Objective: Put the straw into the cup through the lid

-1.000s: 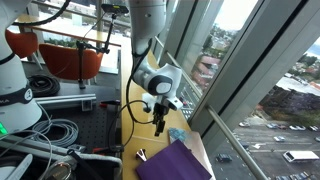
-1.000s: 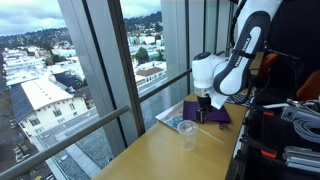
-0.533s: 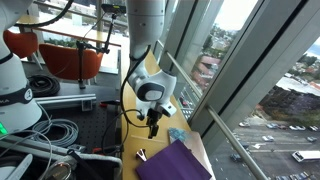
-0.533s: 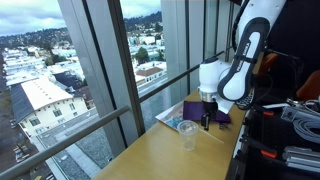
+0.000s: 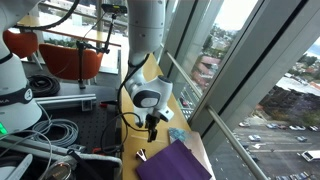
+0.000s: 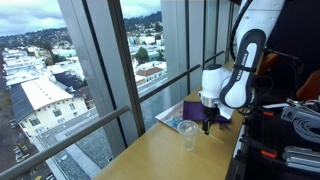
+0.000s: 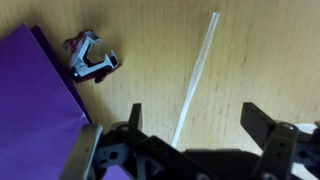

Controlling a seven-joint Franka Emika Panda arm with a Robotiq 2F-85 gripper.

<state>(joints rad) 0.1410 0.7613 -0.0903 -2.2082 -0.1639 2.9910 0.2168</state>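
The straw (image 7: 186,107) lies lengthwise between my gripper's open fingers. My gripper should go on down until its fingertips reach the wooden table (image 7: 212,115), then close across the straw.
A thin clear straw (image 7: 196,75) lies flat on the wooden table and runs down between my gripper's open fingers (image 7: 195,125) in the wrist view. My gripper (image 5: 152,128) is low over the table, also seen in an exterior view (image 6: 207,124). A clear plastic cup with a lid (image 6: 187,134) stands on the table beside the gripper; it shows as well in an exterior view (image 5: 177,134). The gripper holds nothing.
A purple folder (image 7: 35,100) lies beside the straw, also in both exterior views (image 5: 175,162) (image 6: 200,110). A small staple remover (image 7: 93,62) sits at its edge. Tall windows (image 6: 110,70) border the table; cables and equipment (image 5: 45,130) crowd the other side.
The gripper has descended toward the table and shifted slightly, coming down over the straw. The cup and folder have not moved.
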